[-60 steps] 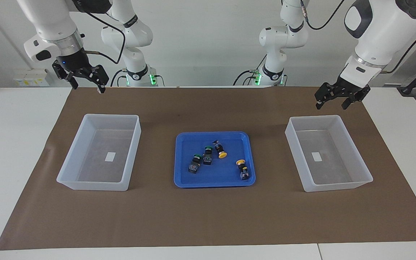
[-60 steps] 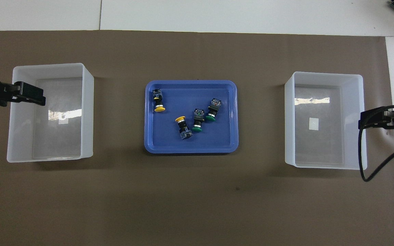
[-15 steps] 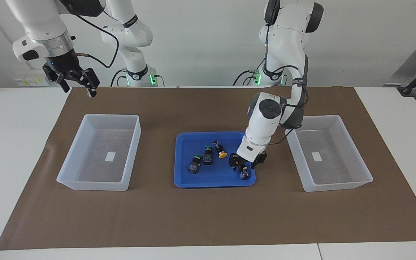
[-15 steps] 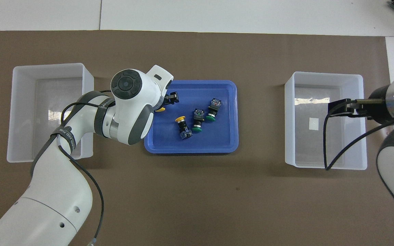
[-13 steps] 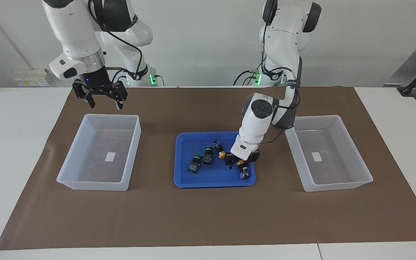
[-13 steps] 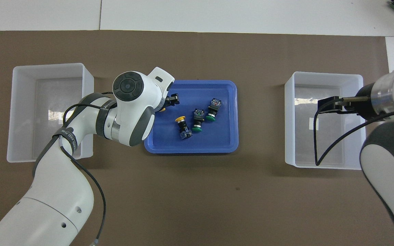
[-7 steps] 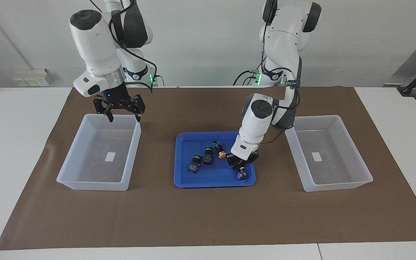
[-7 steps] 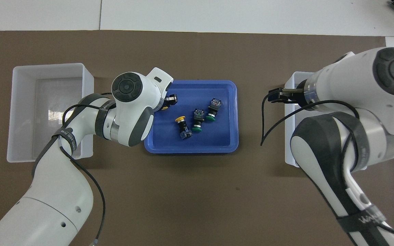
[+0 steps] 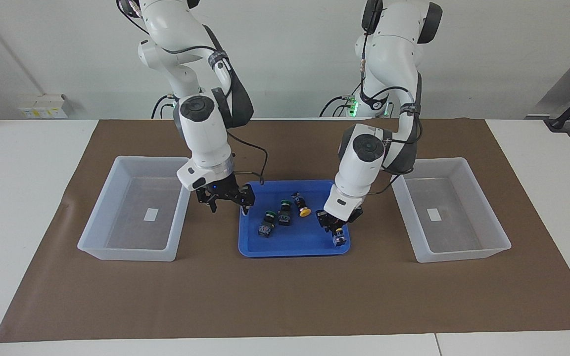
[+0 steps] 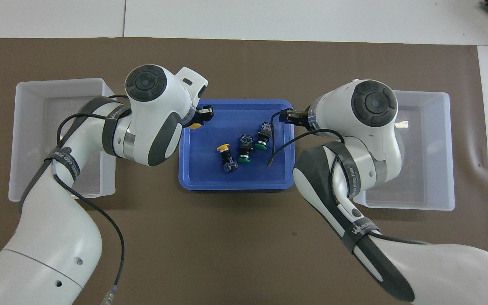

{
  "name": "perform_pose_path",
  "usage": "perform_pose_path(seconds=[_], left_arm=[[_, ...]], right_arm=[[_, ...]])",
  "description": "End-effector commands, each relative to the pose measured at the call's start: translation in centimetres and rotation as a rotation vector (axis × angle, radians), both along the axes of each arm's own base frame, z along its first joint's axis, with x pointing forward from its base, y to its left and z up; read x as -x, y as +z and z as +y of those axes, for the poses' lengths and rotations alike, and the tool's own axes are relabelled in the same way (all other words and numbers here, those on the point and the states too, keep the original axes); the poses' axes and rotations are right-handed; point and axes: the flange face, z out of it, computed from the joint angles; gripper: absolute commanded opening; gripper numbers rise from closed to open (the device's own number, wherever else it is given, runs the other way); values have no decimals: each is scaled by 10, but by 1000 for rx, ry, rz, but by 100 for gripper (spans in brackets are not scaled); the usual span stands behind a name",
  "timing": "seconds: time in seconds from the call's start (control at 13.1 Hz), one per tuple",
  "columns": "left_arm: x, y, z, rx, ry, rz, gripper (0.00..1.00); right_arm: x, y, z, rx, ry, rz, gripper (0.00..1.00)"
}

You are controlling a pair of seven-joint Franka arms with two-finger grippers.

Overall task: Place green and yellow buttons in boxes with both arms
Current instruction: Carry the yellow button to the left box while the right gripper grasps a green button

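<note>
The green button (image 10: 262, 137) nearest my right gripper sits apart from its neighbour, so I go on heading toward its dark body (image 10: 265, 129) before my open fingers straddle it.
A blue tray (image 9: 292, 245) at mid-table holds the buttons. Two green buttons (image 9: 267, 223) (image 9: 284, 213) and a yellow button (image 9: 301, 204) lie together in it; in the overhead view they show as green (image 10: 263, 135), green (image 10: 245, 149) and yellow (image 10: 226, 156). My left gripper (image 9: 337, 225) is raised just above the tray, shut on the other yellow button (image 9: 338, 240), whose cap (image 10: 193, 125) peeks out under the wrist. My right gripper (image 9: 229, 202) is open and empty over the tray's edge at the right arm's end. Both boxes (image 9: 117, 251) (image 9: 463, 254) are empty.
A brown mat (image 9: 285, 296) covers the table under the tray and the boxes. One box (image 10: 28, 127) stands at the left arm's end and one box (image 10: 432, 169) at the right arm's end. A black cable (image 10: 275, 148) hangs from the right wrist over the tray.
My right arm has swung from over its box to the tray's edge and come down. My left gripper has closed on the yellow button and shifted it slightly.
</note>
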Motion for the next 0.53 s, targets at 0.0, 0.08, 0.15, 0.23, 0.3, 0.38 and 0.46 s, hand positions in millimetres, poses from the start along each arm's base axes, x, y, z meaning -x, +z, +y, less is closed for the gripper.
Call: perform_pose_path(seconds=[0.0,0.08,0.15,0.23,0.3,0.38,0.46], left_arm=[[-26,52,33,-9,47,23,0],[-32,64,55,-16,73,33,0],[-35,80,81,-16,89,40,0],[-37,94,108,-15,86,49,0],[-39,105,137,-13,72,55,0],[-43,108,165,-14,50,64,0],[-46,109,192,-18,14,71,0]], right_arm=[[5,-14,39,-37,-6,-19,100],[2,-22,45,-41,-3,-30,100],[-1,-32,53,-47,6,-46,100],[-3,-35,61,-55,14,-62,100],[-4,-40,72,-67,18,-82,100],[-3,-52,81,-60,28,-83,100],[-6,-62,78,-60,27,-90,100]])
